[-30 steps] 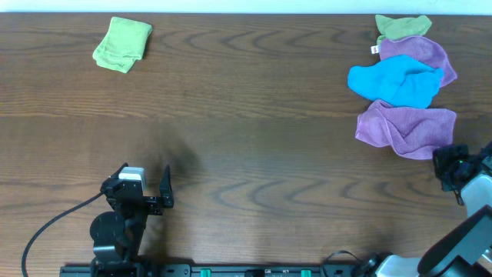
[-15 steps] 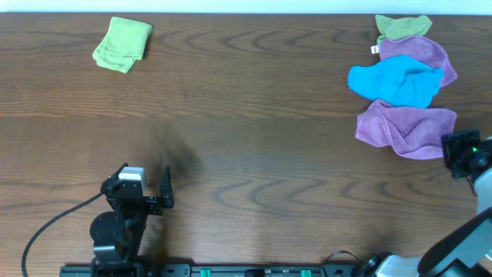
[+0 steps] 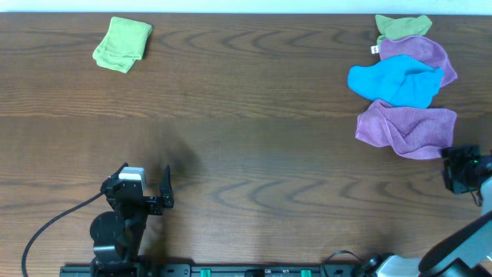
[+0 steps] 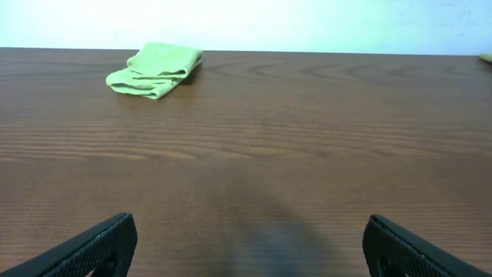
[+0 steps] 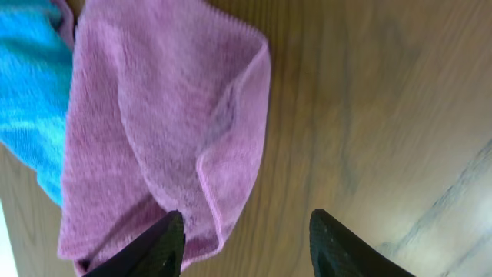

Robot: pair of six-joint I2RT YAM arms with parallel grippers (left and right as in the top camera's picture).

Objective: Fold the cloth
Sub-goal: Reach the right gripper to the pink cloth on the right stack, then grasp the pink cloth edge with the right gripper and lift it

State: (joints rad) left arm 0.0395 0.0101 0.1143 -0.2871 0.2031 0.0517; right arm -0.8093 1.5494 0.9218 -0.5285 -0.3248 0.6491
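Note:
The open fingers of the robot's right gripper are on either side of mostly wood [image 5: 265, 223] next to the cloth's edge, so the gripper should move them over the cloth's raised fold [image 5: 206, 160] and pinch that fold before lifting.
The cloth [image 3: 407, 129] is a crumpled orchid-purple piece lying at the right of the table, just below the blue cloth [image 3: 396, 83]. In the right wrist view the cloth [image 5: 154, 123] fills the left half, its hemmed corner reaching down between my fingers. My right gripper [image 3: 460, 169] hovers at the cloth's near right corner. It is open [image 5: 247, 215], with the left fingertip [image 5: 171, 231] over the cloth's edge and the other over bare wood. My left gripper [image 3: 144, 178] rests far off at the front left, wide open [image 4: 251, 223] with nothing in it.
A second purple cloth [image 3: 419, 54] with a rounded outline and a green cloth [image 3: 403, 27] lie behind the blue one at the back right. A folded green cloth [image 3: 123, 44] sits at the back left [image 4: 156, 69]. The right gripper is close to the table's right edge.
The right gripper has stayed open and shifted a little along the cloth's near right corner. The left arm and the cloths have not moved.

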